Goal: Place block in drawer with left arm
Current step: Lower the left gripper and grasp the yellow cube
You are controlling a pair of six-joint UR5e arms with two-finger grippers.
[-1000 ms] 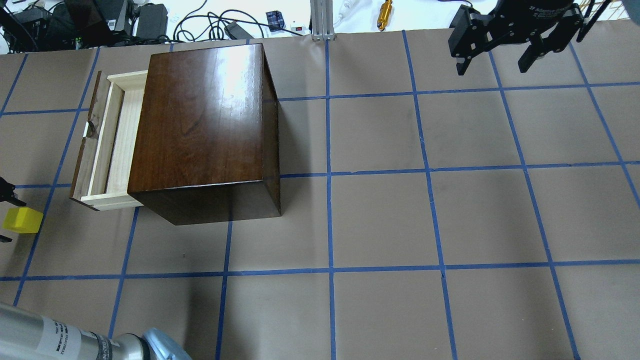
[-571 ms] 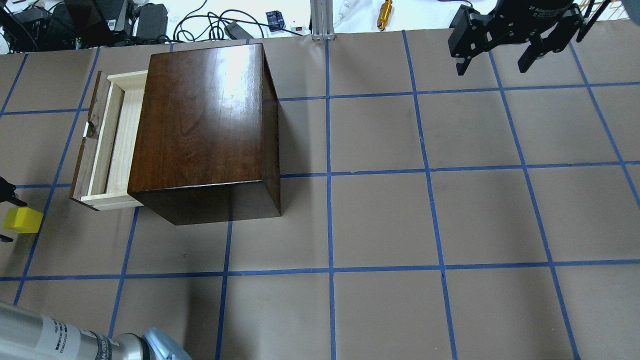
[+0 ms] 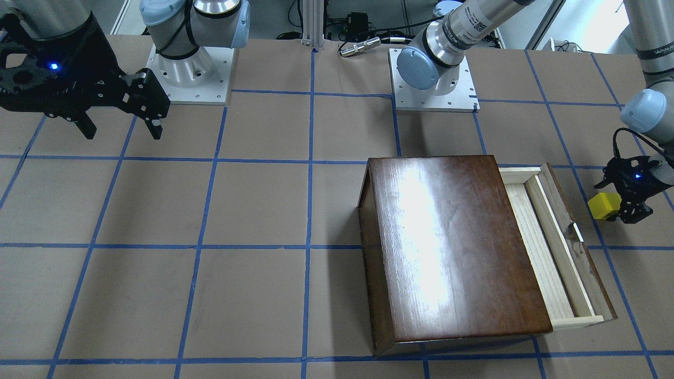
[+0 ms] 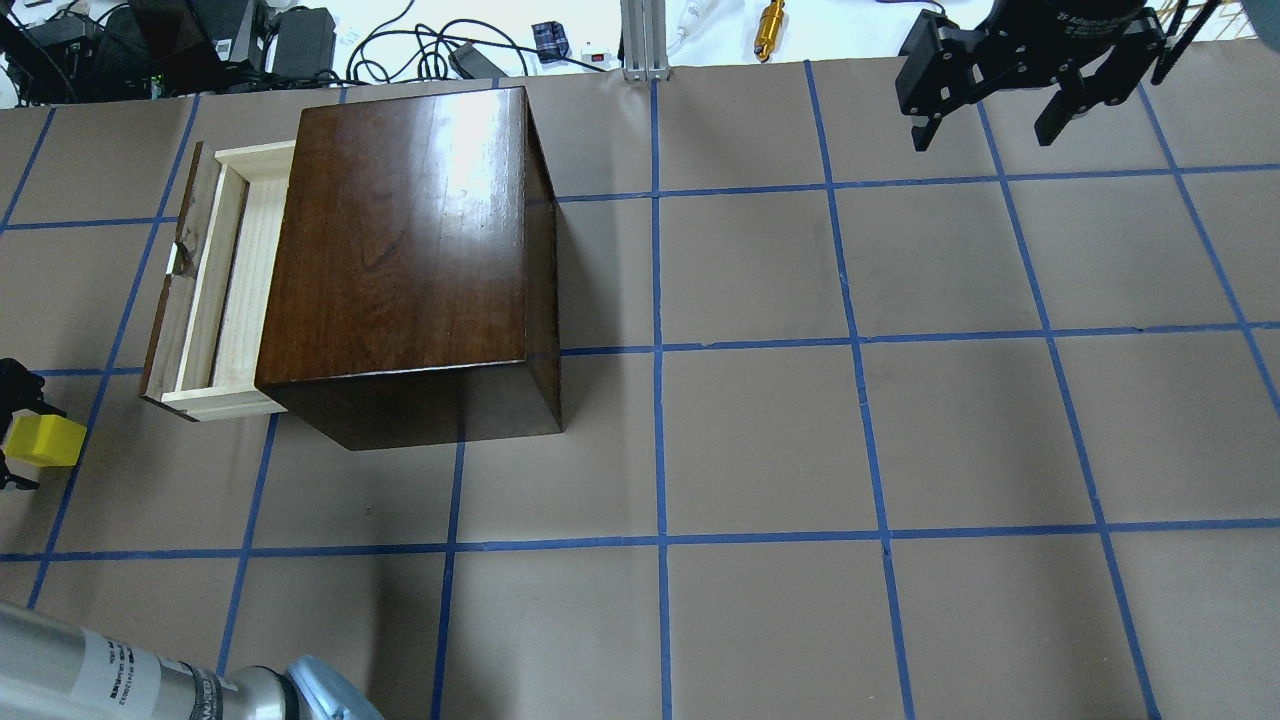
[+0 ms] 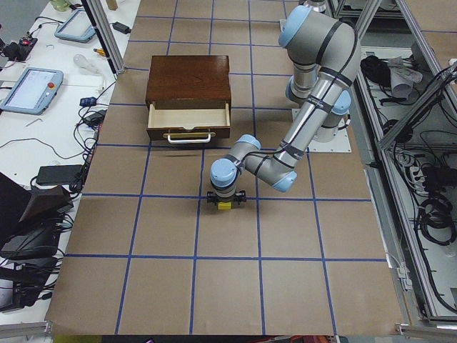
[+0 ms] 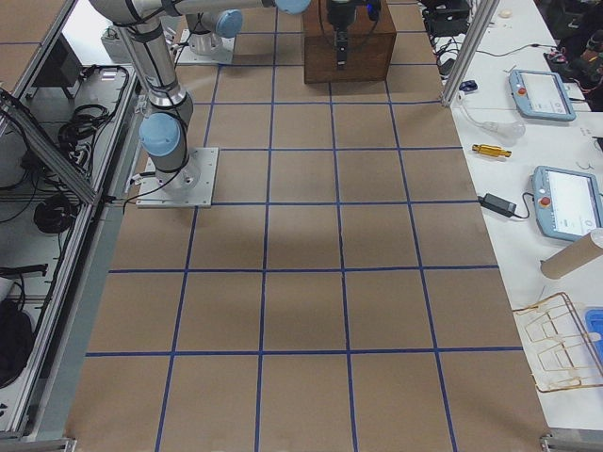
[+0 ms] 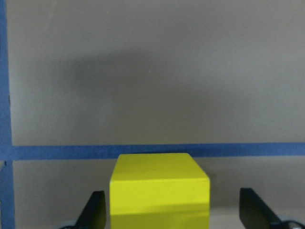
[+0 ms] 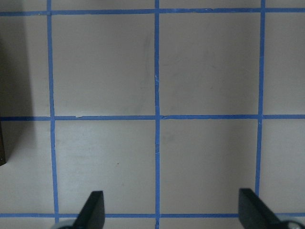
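Note:
My gripper will lower the yellow block [image 3: 604, 206], and the block should fit inside and lie flat, because the drawer's bottom [image 3: 542, 252] shows clear past the box's edge.
The yellow block [image 4: 47, 441] rests on the table at the far left edge, in front of the drawer's corner. My left gripper [image 4: 18, 433] is open and straddles it. In the left wrist view the block [image 7: 159, 188] sits between the fingers, right beside the left finger [image 7: 95, 210] and with a gap to the right one. The front view shows the same block [image 3: 604, 205] and gripper [image 3: 616, 201]. The drawer [image 4: 225, 290] stands partly open out of the dark brown box [image 4: 400, 240]. My right gripper [image 4: 990, 110] is open and empty, high at the far right.
The box [image 3: 453, 247] takes up the left middle of the table, its drawer [image 3: 542, 247] opening towards the block's side. Cables and devices [image 4: 300, 40] lie beyond the far edge. The right wrist view shows only taped table between my right gripper's fingertips [image 8: 172, 214].
My left gripper's fingers show slightly further into the overhead view around the block. The block, drawer and right gripper have not moved.

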